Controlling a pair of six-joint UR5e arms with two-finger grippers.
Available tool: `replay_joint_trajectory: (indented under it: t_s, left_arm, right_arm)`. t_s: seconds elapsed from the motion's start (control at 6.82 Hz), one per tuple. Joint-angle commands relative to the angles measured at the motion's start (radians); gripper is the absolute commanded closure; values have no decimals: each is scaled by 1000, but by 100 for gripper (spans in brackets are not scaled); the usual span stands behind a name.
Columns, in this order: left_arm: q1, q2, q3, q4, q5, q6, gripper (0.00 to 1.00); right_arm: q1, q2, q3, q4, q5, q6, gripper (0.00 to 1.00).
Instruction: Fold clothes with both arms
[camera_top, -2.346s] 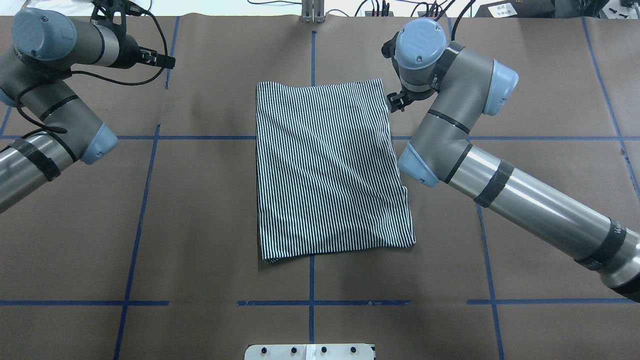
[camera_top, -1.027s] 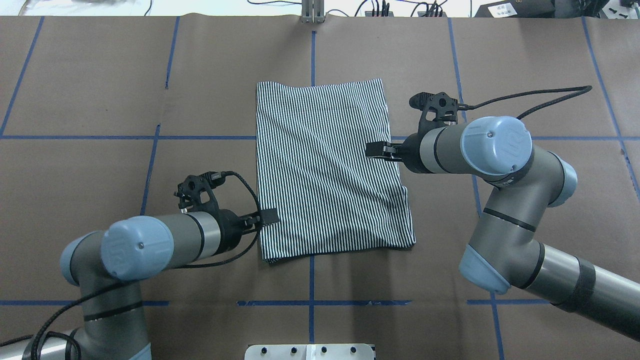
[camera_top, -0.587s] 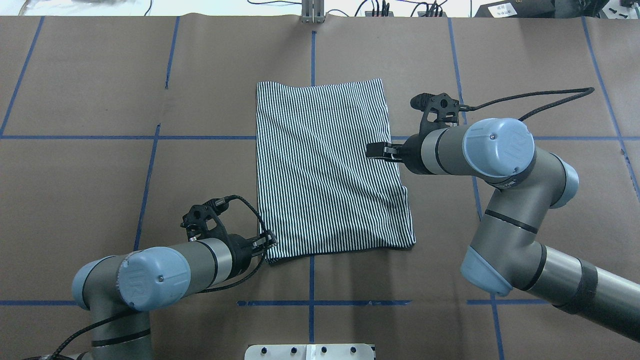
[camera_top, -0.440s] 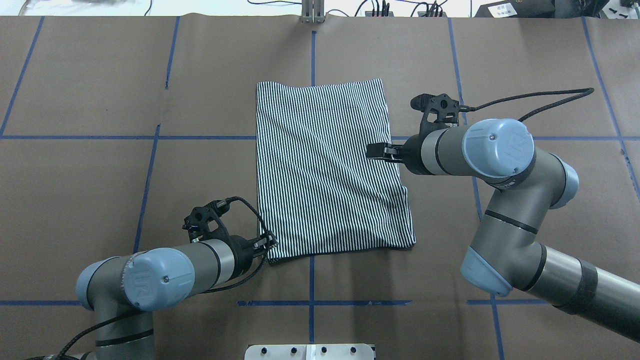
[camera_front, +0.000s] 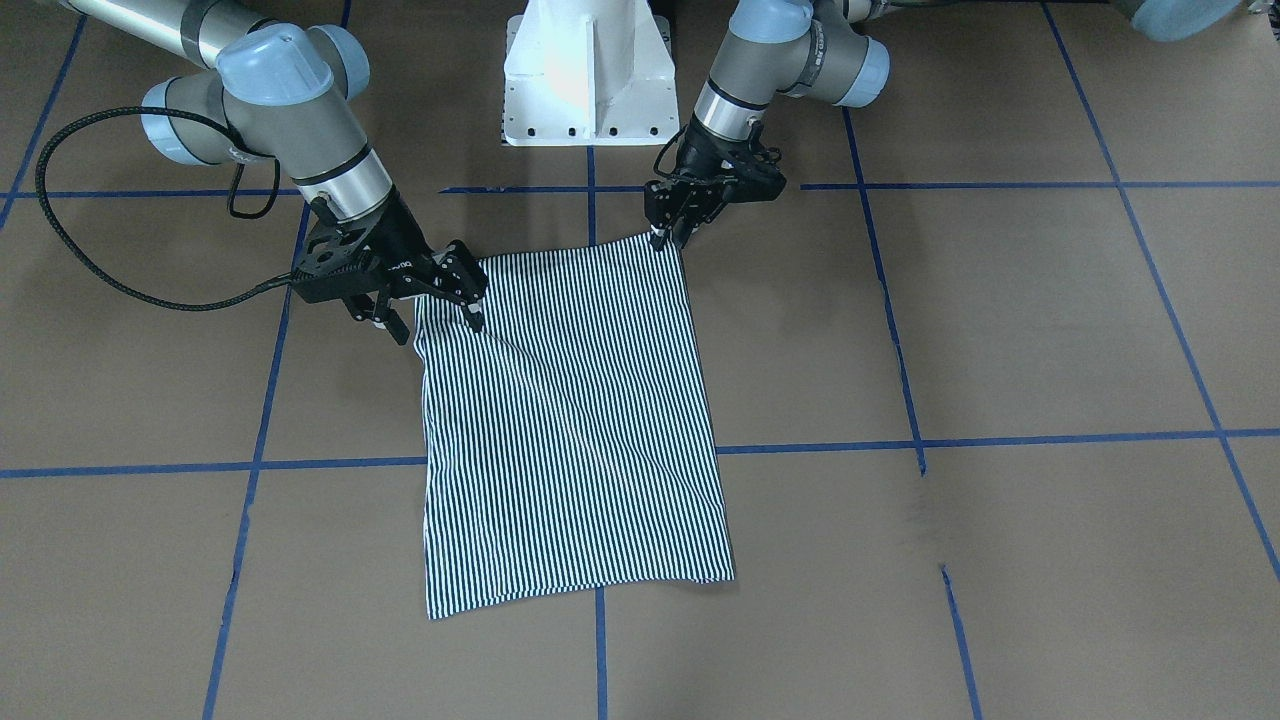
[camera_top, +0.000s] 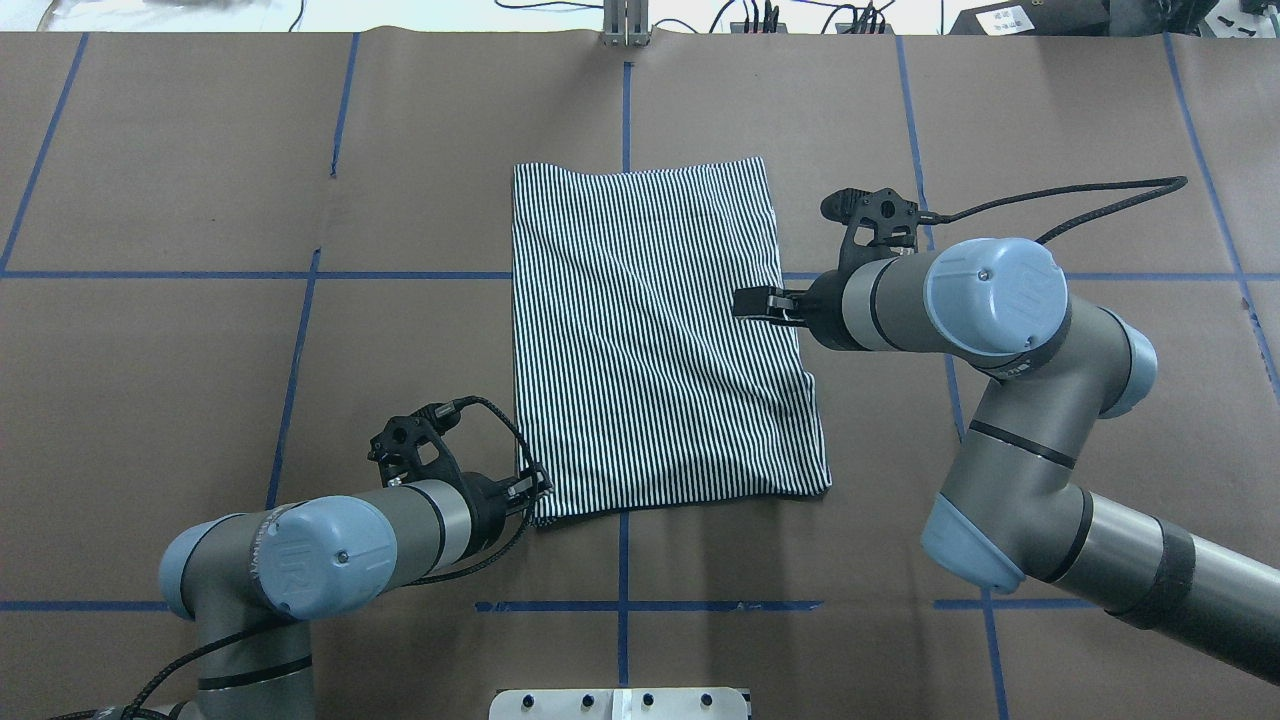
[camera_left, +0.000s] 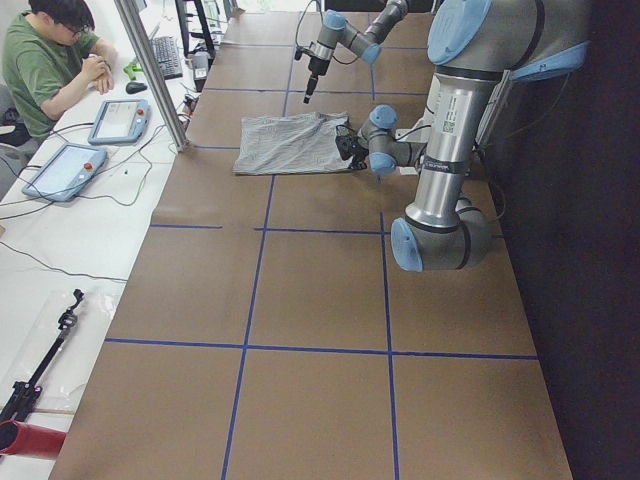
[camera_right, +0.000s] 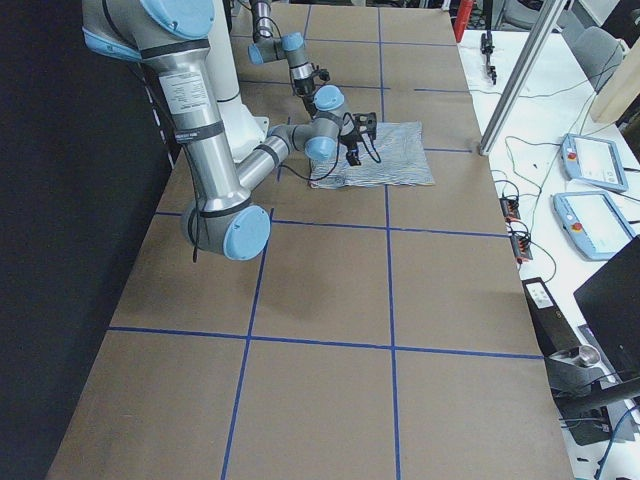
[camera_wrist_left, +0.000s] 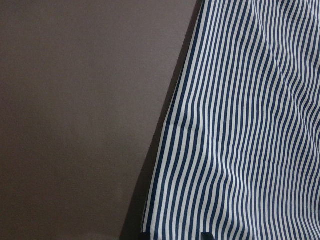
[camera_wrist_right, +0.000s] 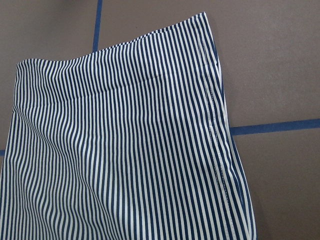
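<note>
The striped shirt has soft ripples running through it by its corner, so the shirt's near edge will droop between my grippers when I lift it.
The striped shirt lies folded into a tall rectangle on the brown table, with collar and buttons hidden. My left gripper is low at the shirt's corner nearest me on the left. It is open, and its fingertips straddle the cloth's edge. My right gripper is open and hovers above the shirt's right edge. The right wrist view shows the striped cloth from above, with none of the fingers in sight.
The white pedestal base stands close behind the shirt's near edge. Blue tape lines grid the table. A seated person and teach pendants are beyond the table's far side, by an aluminium post.
My left arm swung in from the far left corner to the shirt, while my right gripper moved a short way nearer along the shirt's right edge. Over the last second my left gripper slid along the left edge to the near corner. The right gripper stayed put.
</note>
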Motion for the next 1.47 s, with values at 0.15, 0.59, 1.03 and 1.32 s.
replay_joint_trajectory:
  t_s: [0.15,0.59,1.03,1.32]
  left_arm:
    - [1,3,1,0,-2,6,54]
    - [12,-5,19,0,-2,6,54]
    - [19,-6,24,-1,-5,8,69]
    - [31,-11,24,-6,-5,8,77]
  right_arm:
    - [0,0,0,0,0,0,0]
    - [0,-2,0,-2,0,0,0]
    - [0,0,0,-3,0,-1,0]
    - [0,-2,-2,-3,0,0,0]
